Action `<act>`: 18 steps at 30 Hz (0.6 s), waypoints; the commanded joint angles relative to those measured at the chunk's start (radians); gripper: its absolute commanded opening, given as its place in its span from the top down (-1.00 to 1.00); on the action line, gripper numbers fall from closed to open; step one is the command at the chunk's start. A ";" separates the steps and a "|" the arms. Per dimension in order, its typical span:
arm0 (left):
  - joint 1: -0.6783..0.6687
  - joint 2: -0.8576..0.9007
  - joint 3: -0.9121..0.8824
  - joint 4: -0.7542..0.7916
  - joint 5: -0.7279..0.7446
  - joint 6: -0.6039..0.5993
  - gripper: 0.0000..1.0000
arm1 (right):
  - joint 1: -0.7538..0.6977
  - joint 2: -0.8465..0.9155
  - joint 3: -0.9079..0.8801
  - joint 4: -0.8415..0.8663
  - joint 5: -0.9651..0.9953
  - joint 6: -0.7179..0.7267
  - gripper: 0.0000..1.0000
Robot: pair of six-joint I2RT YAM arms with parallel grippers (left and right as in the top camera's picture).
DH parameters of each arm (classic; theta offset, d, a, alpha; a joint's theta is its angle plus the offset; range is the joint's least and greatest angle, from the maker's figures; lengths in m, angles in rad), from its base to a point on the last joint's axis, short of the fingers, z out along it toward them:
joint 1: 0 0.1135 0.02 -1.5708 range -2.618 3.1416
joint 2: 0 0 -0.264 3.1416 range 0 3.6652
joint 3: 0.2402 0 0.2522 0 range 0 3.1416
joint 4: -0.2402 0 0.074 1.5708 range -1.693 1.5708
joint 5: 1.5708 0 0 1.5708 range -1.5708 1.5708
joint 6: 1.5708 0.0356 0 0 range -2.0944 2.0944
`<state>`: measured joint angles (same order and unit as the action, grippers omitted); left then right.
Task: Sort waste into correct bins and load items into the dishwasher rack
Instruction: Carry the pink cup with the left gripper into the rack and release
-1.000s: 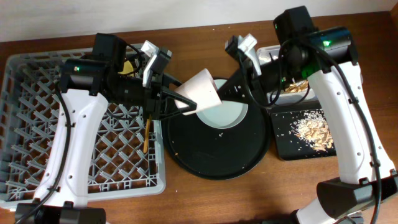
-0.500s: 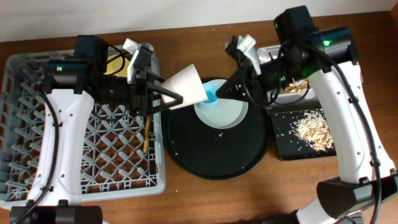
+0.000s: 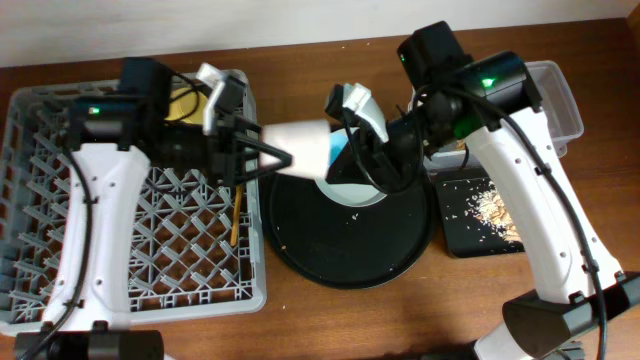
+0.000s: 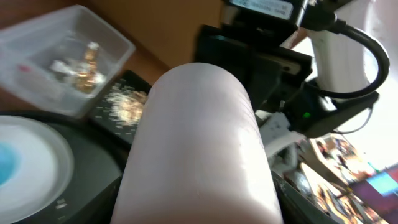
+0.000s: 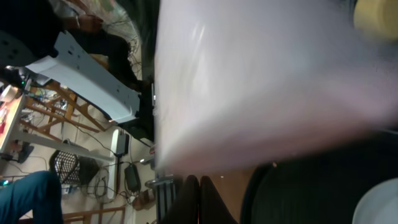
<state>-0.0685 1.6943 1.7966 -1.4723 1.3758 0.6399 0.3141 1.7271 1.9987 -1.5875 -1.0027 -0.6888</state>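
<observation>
My left gripper should swing back and tip the pale pink cup (image 3: 303, 147) down onto the rack's wires (image 3: 203, 190), because it is holding the cup on its side past the rack's edge.
My left gripper (image 3: 270, 157) is shut on the pale pink cup (image 3: 303, 150), holding it on its side above the seam between the grey dishwasher rack (image 3: 60, 250) and the round black tray (image 3: 350, 250). The cup fills the left wrist view (image 4: 199, 143) and the top of the right wrist view (image 5: 261, 74). My right gripper (image 3: 345, 162) is shut and empty (image 5: 199, 199), right beside the cup's far end, over the pale plate (image 3: 365, 188). A light blue cup (image 3: 338, 152) shows on the plate. Chopsticks (image 3: 236, 215) lie in the rack. The yellow bowl (image 3: 188, 104) is at the rack's back, mostly hidden.
The clear tub (image 3: 555, 95) at the back right holds the gold wrapper (image 4: 87, 59) and something white. The shallow black tray (image 3: 460, 235) in front of it holds brownish scraps (image 3: 495, 210). A few crumbs lie on the round tray.
My left gripper carried the pink cup left from over the plate toward the rack edge, turning it level. My right arm shifted a little left over the plate, beside the cup.
</observation>
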 commanded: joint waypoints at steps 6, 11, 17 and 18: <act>0.269 -0.002 -0.003 -0.036 -0.517 -0.180 0.27 | -0.279 -0.004 -0.003 -0.023 0.192 0.147 0.92; 0.291 -0.001 -0.029 0.083 -1.125 -0.638 0.27 | -0.303 -0.004 -0.003 -0.032 0.222 0.148 0.92; 0.257 -0.001 -0.254 0.317 -1.128 -0.682 0.26 | -0.301 -0.004 -0.021 -0.031 0.230 0.147 0.91; 0.244 0.000 -0.289 0.375 -1.126 -0.688 0.26 | -0.301 -0.004 -0.026 -0.028 0.230 0.147 0.91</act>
<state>0.2066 1.6943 1.5864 -1.1736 0.2752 -0.0051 0.0151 1.7271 1.9892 -1.6196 -0.7780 -0.5461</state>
